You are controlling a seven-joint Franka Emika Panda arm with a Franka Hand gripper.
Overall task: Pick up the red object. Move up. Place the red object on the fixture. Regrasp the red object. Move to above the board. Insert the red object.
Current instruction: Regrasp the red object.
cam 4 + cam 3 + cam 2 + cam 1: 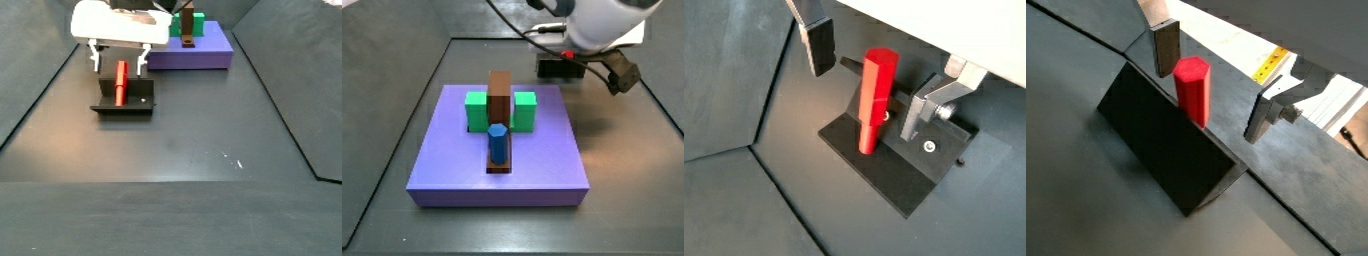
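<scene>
The blue peg (498, 144) is standing in the brown piece in front of the brown slab, so the robot should expect to find the red object's empty hole (1192, 90) in that piece behind the slab.
The red object (1192, 90) is a narrow hexagonal peg standing upright on the fixture (1160, 140). It shows in both wrist views (875, 100) and in a side view (120, 83). The fixture (905, 160) is a dark holder with a raised back wall, also seen in both side views (124, 104) (560, 68). My gripper (1211, 82) is open, its fingers (1165, 47) on either side of the peg with gaps, not touching it. In a side view the gripper (120, 60) hangs just over the peg. The purple board (500, 150) lies apart from the fixture.
On the board stand two green blocks (477, 110), a brown upright slab (500, 100) and a blue peg (498, 143). The board also shows at the far end of the floor (194, 50). A yellow ruler strip (1271, 63) lies beyond the fixture. Dark side walls bound the floor.
</scene>
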